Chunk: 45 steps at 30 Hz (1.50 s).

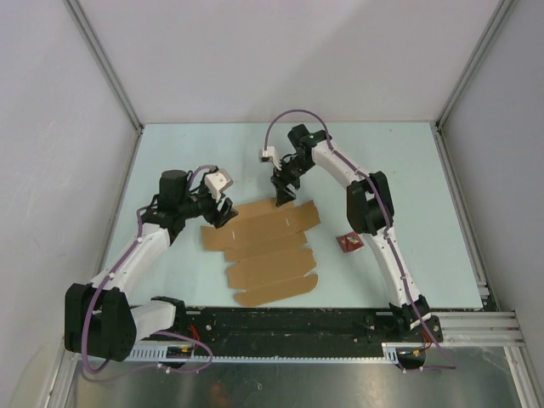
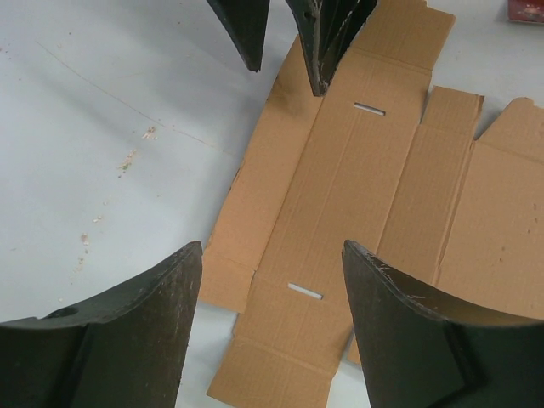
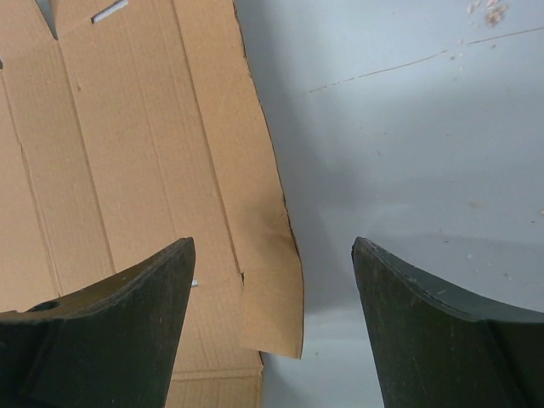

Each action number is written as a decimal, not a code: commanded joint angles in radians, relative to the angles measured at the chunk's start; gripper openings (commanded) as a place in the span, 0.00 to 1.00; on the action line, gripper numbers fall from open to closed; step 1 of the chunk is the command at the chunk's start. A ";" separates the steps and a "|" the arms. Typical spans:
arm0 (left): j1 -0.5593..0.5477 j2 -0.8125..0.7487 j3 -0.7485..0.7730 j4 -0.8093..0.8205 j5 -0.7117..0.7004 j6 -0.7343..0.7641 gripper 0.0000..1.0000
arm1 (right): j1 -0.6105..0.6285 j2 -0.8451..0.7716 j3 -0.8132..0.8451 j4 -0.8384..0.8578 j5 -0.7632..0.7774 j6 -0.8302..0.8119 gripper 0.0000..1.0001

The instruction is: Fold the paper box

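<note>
The flat sheet (image 1: pixel 263 232) lies at a slant between the robot's grippers, so next the right gripper pinches the sheet's far edge (image 1: pixel 271 201) and turns the sheet before it is folded.
The paper box (image 1: pixel 265 252) lies as a flat brown die-cut sheet on the pale table, with its flaps and tabs spread out. My left gripper (image 1: pixel 223 213) hovers open over the sheet's far left corner. In the left wrist view the cardboard (image 2: pixel 357 178) with two slots shows between and beyond my left gripper (image 2: pixel 272 246). My right gripper (image 1: pixel 282 196) stands open at the sheet's far edge. In the right wrist view my right gripper (image 3: pixel 273 242) straddles that edge of the cardboard (image 3: pixel 144 144), whose end flap (image 3: pixel 274 310) curls slightly upward. Neither gripper holds anything.
A small red square packet (image 1: pixel 349 244) lies on the table to the right of the sheet, close to the right arm; its edge shows in the left wrist view (image 2: pixel 527 8). Grey walls enclose the table on three sides.
</note>
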 commanded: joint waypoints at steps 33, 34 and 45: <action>0.004 -0.003 0.004 0.014 0.027 -0.020 0.73 | 0.065 -0.018 -0.034 0.006 -0.009 0.005 0.41; 0.004 -0.002 0.003 0.015 0.024 -0.022 0.73 | 0.063 -0.026 -0.052 0.019 -0.009 0.011 0.38; 0.006 -0.040 -0.002 0.090 -0.048 -0.105 0.74 | 0.005 -0.208 -0.261 0.258 0.008 0.181 0.02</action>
